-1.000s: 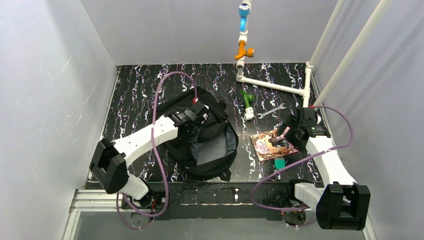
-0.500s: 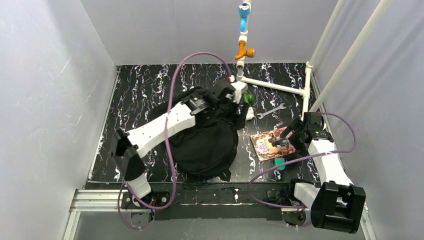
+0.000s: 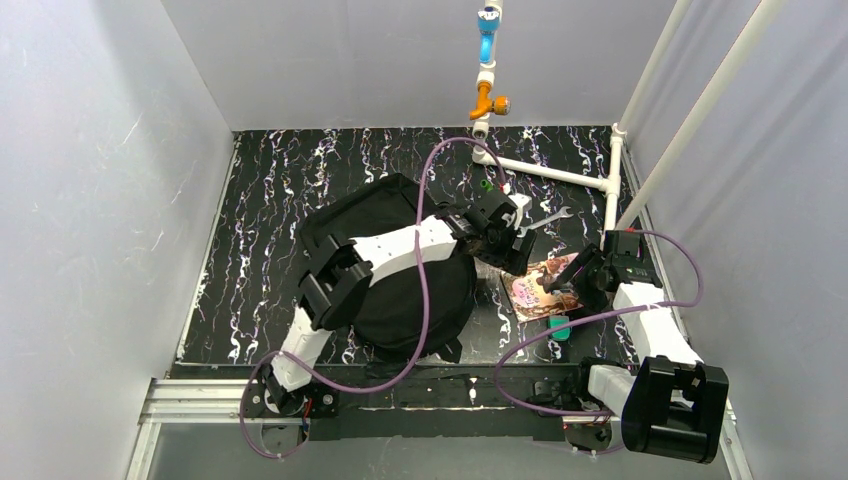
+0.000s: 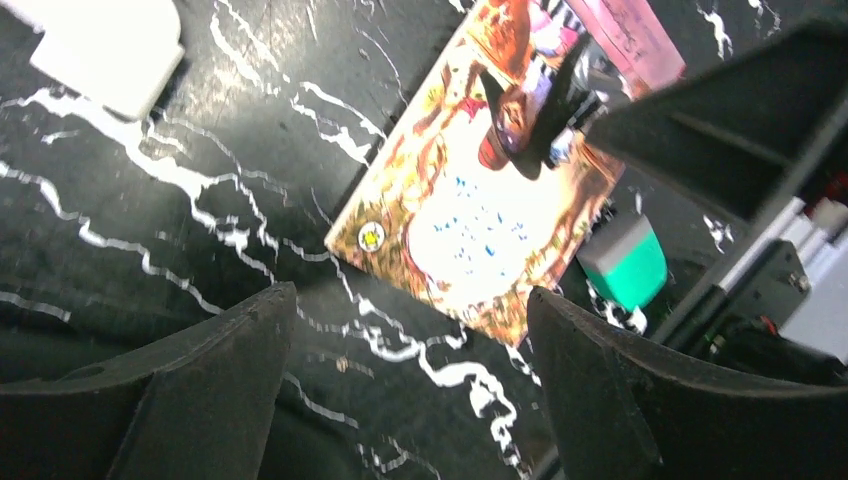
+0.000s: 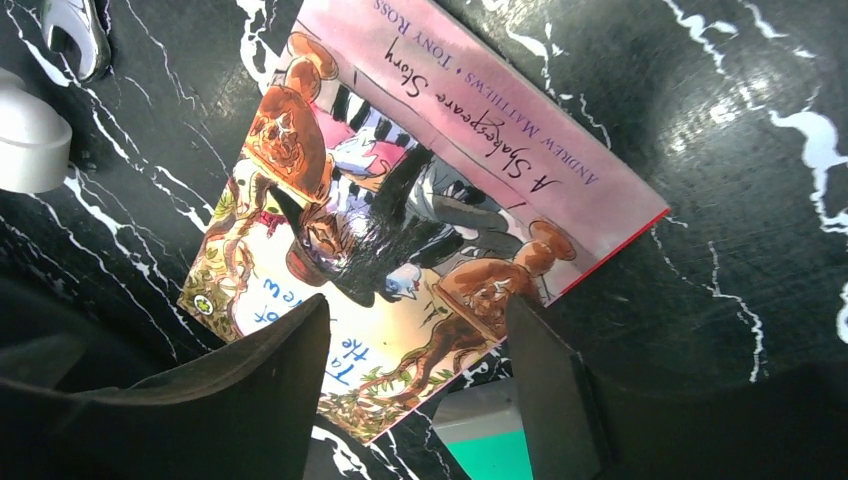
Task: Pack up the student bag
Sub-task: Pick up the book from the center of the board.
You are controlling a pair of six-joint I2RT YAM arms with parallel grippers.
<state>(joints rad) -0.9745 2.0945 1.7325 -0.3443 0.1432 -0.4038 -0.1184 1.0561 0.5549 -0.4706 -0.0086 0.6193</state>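
The book (image 3: 538, 290) lies flat and crooked to the robot's grippers, so the robot should turn it square toward the left gripper before the right gripper takes the book's spine (image 5: 612, 256).
The student bag (image 3: 385, 215), a big black backpack, lies left of centre on the table with its top flap down. My left arm reaches across it to the right. My left gripper (image 3: 508, 255) (image 4: 410, 292) is open and holds nothing, hovering over the table just left of a picture book (image 3: 530, 292) (image 4: 470, 215). My right gripper (image 3: 568, 285) (image 5: 415, 305) is open above the near end of the book (image 5: 420, 200), its fingers (image 5: 545, 390) clear of the cover. A green and grey block (image 3: 558, 327) (image 4: 625, 262) (image 5: 490, 440) lies just below the book.
A wrench (image 3: 545, 220) lies beyond the book. A white pipe frame (image 3: 560, 175) with an orange and blue valve stack (image 3: 487, 100) runs along the back right. A green-topped white piece (image 3: 487, 185) sits behind my left wrist. Grey walls enclose the table.
My left gripper let go at the bag and opened, and the arm swung right to the book's edge. The bag's opening, grey lining showing before, is now covered. My right jaws narrowed a little.
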